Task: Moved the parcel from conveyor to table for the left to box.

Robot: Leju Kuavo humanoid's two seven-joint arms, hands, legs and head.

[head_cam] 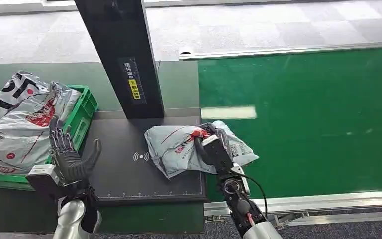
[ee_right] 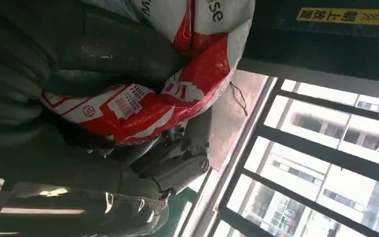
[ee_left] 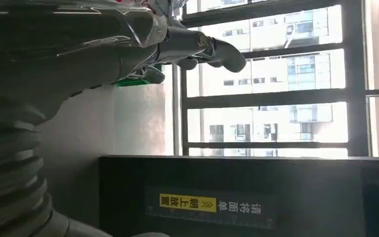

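The grey parcel (head_cam: 179, 144) shows creases and a slack corner (head_cam: 170, 174), so I expect its loose wrapping to bunch up and fold around my left gripper when I carry it.
A grey plastic parcel (head_cam: 179, 147) with red print lies on the black table (head_cam: 119, 172), its right end reaching the green conveyor (head_cam: 303, 124). My right hand (head_cam: 214, 149) grips the parcel's right side; in the right wrist view the thumb and fingers (ee_right: 177, 165) clamp the red and white wrapping (ee_right: 168, 98). My left hand (head_cam: 69, 157) stands upright over the table's left edge, fingers spread, holding nothing, beside the green box (head_cam: 85, 107). In the left wrist view its fingers (ee_left: 197, 49) stretch out straight.
The green box holds several grey parcels (head_cam: 20, 119) piled above its rim. A black post (head_cam: 124, 55) with a yellow label rises from the back of the table, just behind the parcel. A metal rail (head_cam: 328, 201) edges the conveyor's near side.
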